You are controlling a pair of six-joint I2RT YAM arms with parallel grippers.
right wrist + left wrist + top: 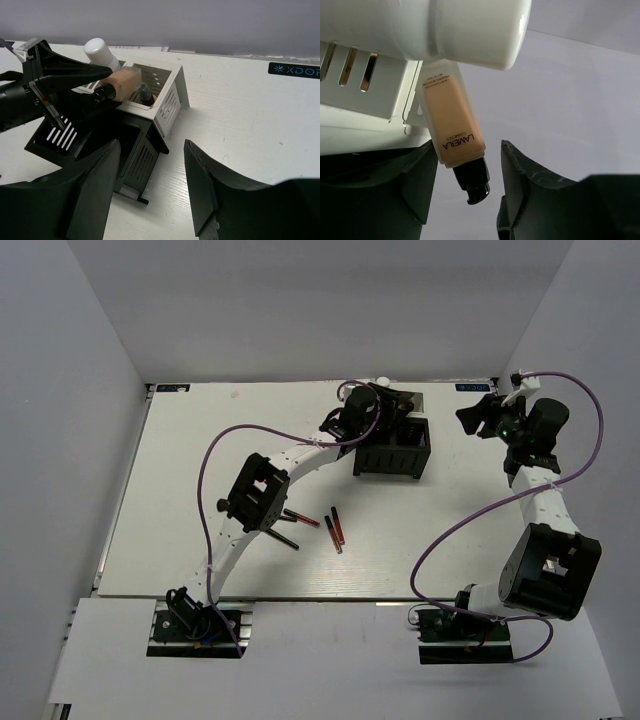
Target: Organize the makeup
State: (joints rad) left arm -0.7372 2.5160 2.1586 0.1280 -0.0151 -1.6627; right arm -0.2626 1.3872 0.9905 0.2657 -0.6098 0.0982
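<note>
The tan bottle is leaning over the white compartment's rim [131,107], so the robot's left gripper should move away first and its right gripper should reach for the tilted bottle [126,83].
A tan bottle [451,120] with a dark cap [472,182] leans, cap towards the camera, between the fingers of my left gripper [468,150]. The jaws stand open with a gap on the right side. A white bottle [470,30] stands just beyond it. In the right wrist view the tan bottle [122,82] rests tilted in the white slotted compartment [167,102], beside the white bottle [100,50] and a second dark cap [145,92]. Thin red-black pencils [335,528] lie on the table. My right gripper [151,145] is open and empty, right of the box.
The black compartment box [392,452] stands at the back middle of the table [200,440], with my left gripper [385,402] over it. My right gripper [482,418] hovers at the back right. Another pencil [300,517] and a dark stick [283,538] lie by the left arm.
</note>
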